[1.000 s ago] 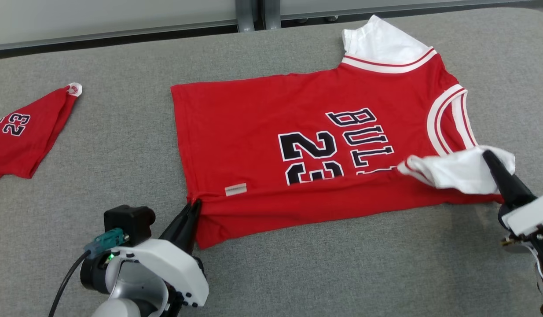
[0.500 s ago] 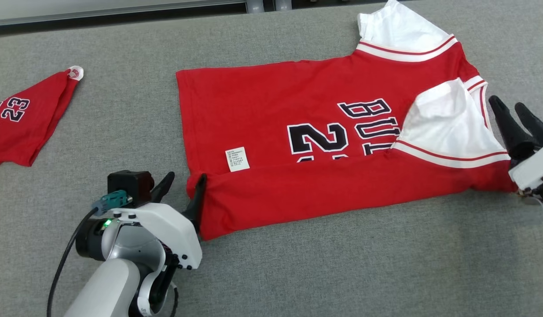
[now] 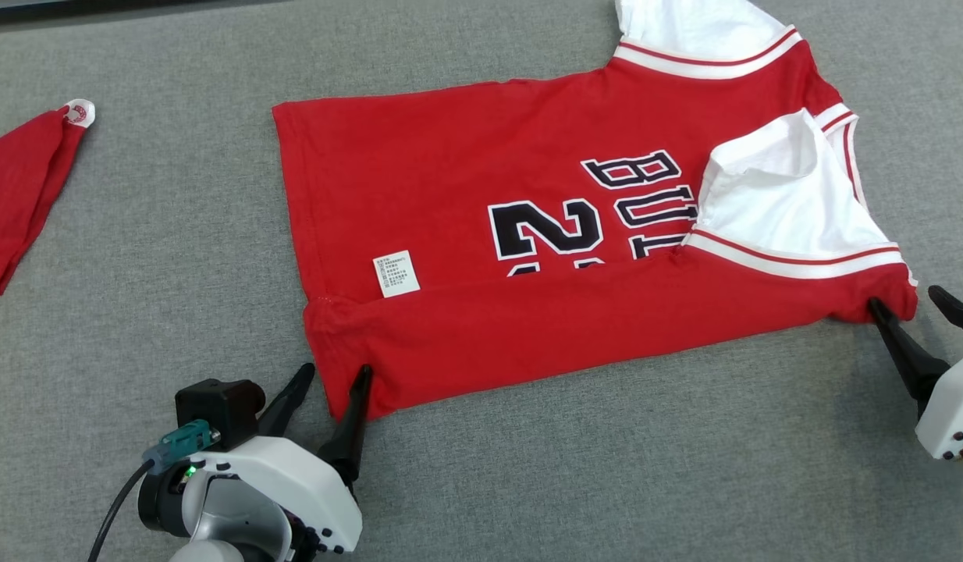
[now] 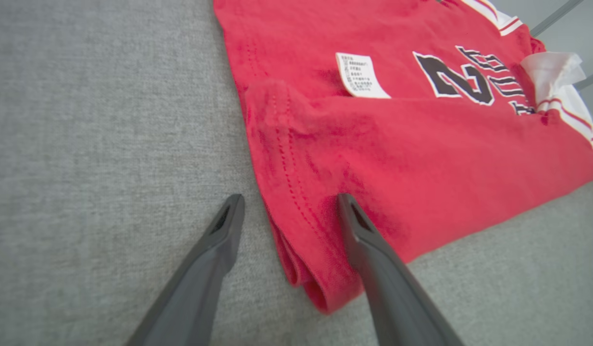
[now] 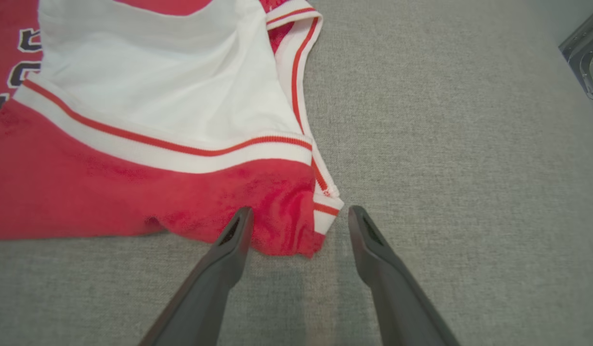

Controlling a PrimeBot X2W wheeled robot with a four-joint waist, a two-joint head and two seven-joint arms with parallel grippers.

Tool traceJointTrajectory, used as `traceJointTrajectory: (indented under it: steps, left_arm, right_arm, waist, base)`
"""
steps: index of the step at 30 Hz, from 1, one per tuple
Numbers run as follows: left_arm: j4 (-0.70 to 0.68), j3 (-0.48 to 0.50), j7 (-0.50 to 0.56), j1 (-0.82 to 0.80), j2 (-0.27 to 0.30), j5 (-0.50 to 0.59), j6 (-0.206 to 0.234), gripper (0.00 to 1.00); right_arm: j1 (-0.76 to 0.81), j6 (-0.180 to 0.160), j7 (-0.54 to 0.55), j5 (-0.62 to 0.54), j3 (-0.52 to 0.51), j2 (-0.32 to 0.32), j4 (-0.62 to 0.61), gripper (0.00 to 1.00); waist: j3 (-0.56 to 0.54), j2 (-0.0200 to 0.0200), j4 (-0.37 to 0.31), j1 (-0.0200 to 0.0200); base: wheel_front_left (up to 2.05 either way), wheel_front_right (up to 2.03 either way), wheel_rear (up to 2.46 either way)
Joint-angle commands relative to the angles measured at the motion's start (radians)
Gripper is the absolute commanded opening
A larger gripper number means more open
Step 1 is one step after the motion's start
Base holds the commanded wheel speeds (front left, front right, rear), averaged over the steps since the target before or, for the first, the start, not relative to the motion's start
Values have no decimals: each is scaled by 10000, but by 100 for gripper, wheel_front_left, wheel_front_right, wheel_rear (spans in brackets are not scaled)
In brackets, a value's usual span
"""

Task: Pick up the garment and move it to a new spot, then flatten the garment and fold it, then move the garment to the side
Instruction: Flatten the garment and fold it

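Note:
My fingers are about to fold the white trim [image 3: 794, 262] over, so the white sleeve lining [image 3: 792, 201], lying limp beyond the trim, will tuck under the red cloth.
A red basketball jersey garment [image 3: 528, 211] with white trim and black "23" lettering lies on the grey table, its near edge folded over so a white care label [image 3: 396, 274] shows. My left gripper [image 3: 333, 372] stands open at the garment's near-left hem corner [image 4: 306, 269], its two fingers straddling that corner. My right gripper [image 3: 915, 298] stands open at the near-right shoulder corner [image 5: 301, 216], with one finger against the cloth edge. Neither gripper holds the cloth. A white sleeve lining [image 5: 147, 81] lies turned up on the right.
A second red garment [image 3: 17, 191] with a white tag lies at the far left of the grey table [image 3: 606, 468]. A metal frame piece [image 5: 585, 57] shows beyond the table at the right wrist view's edge. Bare grey cloth surface spreads in front of the jersey.
Both grippers have opened and let go of the garment's near edge, which now lies folded over the body. Both have moved down. The camera has tilted down.

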Motion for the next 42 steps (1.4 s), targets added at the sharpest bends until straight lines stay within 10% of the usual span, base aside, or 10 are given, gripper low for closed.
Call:
traceJointTrajectory:
  steps: [1,6,8,9,10,25,26,27,28,42]
  left_arm:
    - [249,-64,140,313,81,-2,101,100]
    - [428,-263,495,316,160,-42,51,90]
    - [531,-389,574,287,128,-143,-106,15]
    - [613,-499,690,263,133,-204,-240,0]
    - [733,-654,753,283,120,-312,-439,0]
    - [-1811,-78,1392,1883,1441,-1115,-543,0]
    - [-1862,-52,1366,2025,1414,-1166,-505,0]
    - [-1854,-67,1333,2116,1423,-1142,-453,24]
    - [-1836,-91,1262,2158,1368,-1103,-432,96]
    - [-3164,728,1840,-403,2185,-277,-242,100]
  right_arm:
    - [-153,19,-10,-132,-10,-27,82,100]
    - [-435,11,258,-261,16,192,761,100]
    - [-484,11,439,-54,178,257,986,100]
    - [-509,11,507,35,304,235,1072,76]
    - [-534,11,557,403,493,246,1146,0]
    - [1197,8,1983,3295,1064,-2254,-249,0]
    - [1303,8,2028,3361,1085,-2344,-239,4]
    - [1405,6,2008,3372,1103,-2382,-195,26]
    - [1487,8,1972,3292,1172,-2423,-165,100]
    - [-840,10,2123,3116,124,-3629,-2604,100]
  waist:
    - [140,0,52,0]
    - [378,0,219,0]
    - [403,0,253,0]
    - [387,0,260,0]
    - [298,0,235,0]
    - [-536,0,22,0]
    - [-498,0,13,0]
    - [-457,0,10,0]
    - [-423,0,12,0]
    - [1162,0,354,0]
  base:
    - [0,0,0]
    - [0,0,0]
    - [0,0,0]
    - [0,0,0]
    - [0,0,0]
    - [0,0,0]
    - [0,0,0]
    - [0,0,0]
    - [0,0,0]
    - [0,0,0]
